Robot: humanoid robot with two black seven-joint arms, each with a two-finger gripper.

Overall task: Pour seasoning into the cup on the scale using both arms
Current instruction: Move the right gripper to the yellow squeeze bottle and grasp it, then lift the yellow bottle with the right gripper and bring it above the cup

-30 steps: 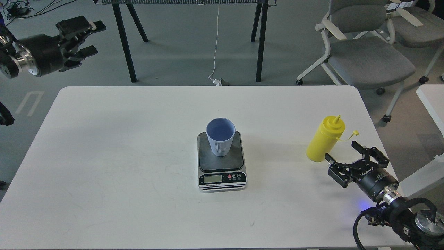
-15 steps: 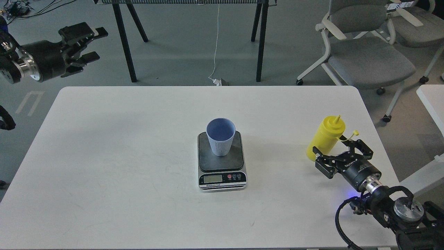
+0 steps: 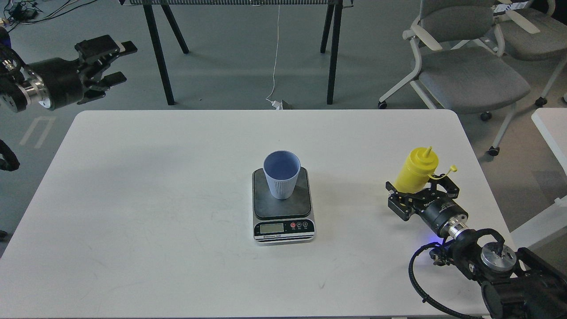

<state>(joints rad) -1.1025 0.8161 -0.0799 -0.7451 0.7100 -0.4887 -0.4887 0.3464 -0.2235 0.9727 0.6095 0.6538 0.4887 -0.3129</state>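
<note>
I expect the cap (image 3: 453, 168) to hang down next to the yellow seasoning bottle's nozzle when I tilt the bottle, because the cap sticks out on a thin strap (image 3: 441, 176).
The yellow seasoning bottle (image 3: 417, 170) stands upright on the right side of the white table. My right gripper (image 3: 421, 189) is open, with one finger on each side of the bottle's lower part, which it hides. The light blue cup (image 3: 281, 176) stands upright on the dark plate of the scale (image 3: 268, 207) at the table's middle. My left gripper (image 3: 120, 61) is open and empty, held high beyond the table's far left corner, far from the cup.
The white table (image 3: 155, 199) has rounded corners. Grey wheeled chairs (image 3: 469, 75) stand beyond the far right corner. Black table legs (image 3: 159, 57) and a white cable (image 3: 275, 66) are on the floor behind. Another white table's edge (image 3: 551, 128) is at the right.
My right gripper has moved forward and left, from just short of the bottle to around its lower part. The left gripper has shifted slightly and stays open.
</note>
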